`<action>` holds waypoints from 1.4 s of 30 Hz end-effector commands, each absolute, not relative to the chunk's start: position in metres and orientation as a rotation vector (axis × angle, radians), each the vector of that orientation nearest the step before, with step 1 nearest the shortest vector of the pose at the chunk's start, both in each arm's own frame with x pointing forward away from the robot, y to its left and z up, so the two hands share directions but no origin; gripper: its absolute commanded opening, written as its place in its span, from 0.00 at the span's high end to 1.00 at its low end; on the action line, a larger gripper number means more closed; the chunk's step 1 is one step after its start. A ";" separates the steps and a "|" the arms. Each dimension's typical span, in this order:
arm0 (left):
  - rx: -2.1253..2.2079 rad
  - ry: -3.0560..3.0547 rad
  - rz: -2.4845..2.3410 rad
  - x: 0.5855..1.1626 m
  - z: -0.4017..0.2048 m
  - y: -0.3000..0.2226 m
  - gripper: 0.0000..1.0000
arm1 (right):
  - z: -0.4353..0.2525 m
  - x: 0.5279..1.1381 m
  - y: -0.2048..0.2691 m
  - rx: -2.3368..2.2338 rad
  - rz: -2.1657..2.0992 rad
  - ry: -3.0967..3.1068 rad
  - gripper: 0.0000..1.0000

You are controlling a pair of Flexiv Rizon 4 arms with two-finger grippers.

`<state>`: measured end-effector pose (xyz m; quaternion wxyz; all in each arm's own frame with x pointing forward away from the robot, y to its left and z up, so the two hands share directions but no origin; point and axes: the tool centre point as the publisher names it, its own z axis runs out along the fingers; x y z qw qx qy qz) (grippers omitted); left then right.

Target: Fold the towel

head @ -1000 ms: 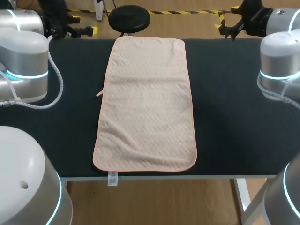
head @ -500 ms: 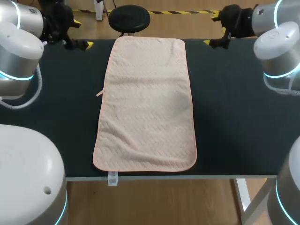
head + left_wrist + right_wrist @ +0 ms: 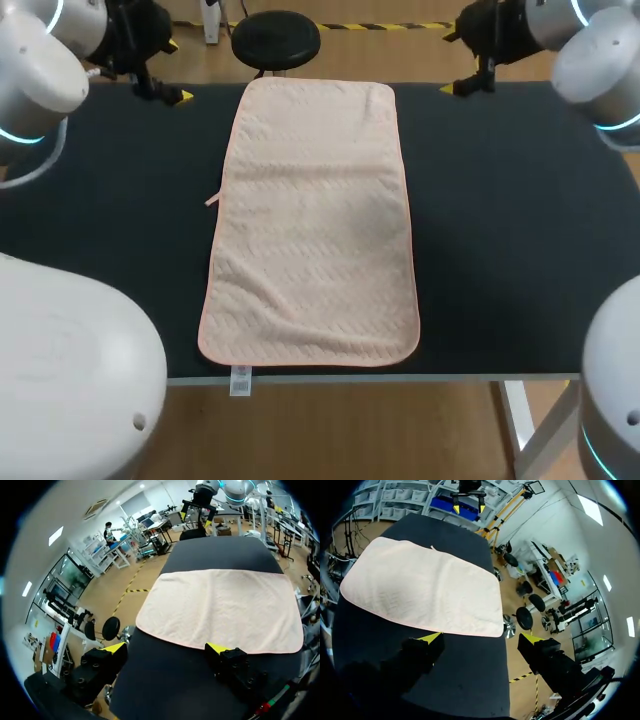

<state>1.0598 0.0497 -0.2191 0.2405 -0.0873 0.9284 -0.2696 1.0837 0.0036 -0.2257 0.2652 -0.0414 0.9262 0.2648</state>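
Note:
I expect the towel (image 3: 312, 225) to come up in a crosswise fold and drag its near end when I lift it by both its side edges, because soft wrinkles (image 3: 312, 172) run across it.
A pale pink towel (image 3: 315, 220) lies flat and unfolded along the middle of the black table (image 3: 510, 230), its short ends at the far and near edges. My left gripper (image 3: 176, 72) hangs open above the table's far edge, left of the towel's far left corner and apart from it. My right gripper (image 3: 449, 64) is open too, right of the far right corner. In the left wrist view the open gripper (image 3: 166, 650) has bare table between its fingers, with the towel (image 3: 220, 605) ahead. The right wrist view gives the same: open gripper (image 3: 481, 639), towel (image 3: 420, 590) ahead.
A white tag (image 3: 239, 380) hangs from the towel's near edge over the table front. A small loop (image 3: 212, 200) sticks out of its left side. Bare black table lies on both sides of the towel.
Both grippers have swung inward along the table's far edge toward the towel's far corners. The arm bodies have shifted. The towel has not moved.

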 end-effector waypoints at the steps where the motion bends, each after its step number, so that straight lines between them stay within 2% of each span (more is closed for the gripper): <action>1: -0.260 2.580 -0.651 1.062 -0.216 0.049 0.00 | -0.222 1.085 0.004 -0.127 0.664 2.600 0.00; 13: 0.076 2.796 -0.441 1.043 -0.277 0.013 0.00 | -0.269 1.073 0.033 0.037 0.592 2.758 0.00; 24: 0.117 2.906 -0.298 1.027 -0.328 -0.001 0.00 | -0.317 1.054 0.063 0.190 0.518 2.909 0.00; 42: 0.146 2.969 -0.286 1.012 -0.364 -0.012 0.00 | -0.371 1.022 0.077 0.039 0.457 3.079 0.00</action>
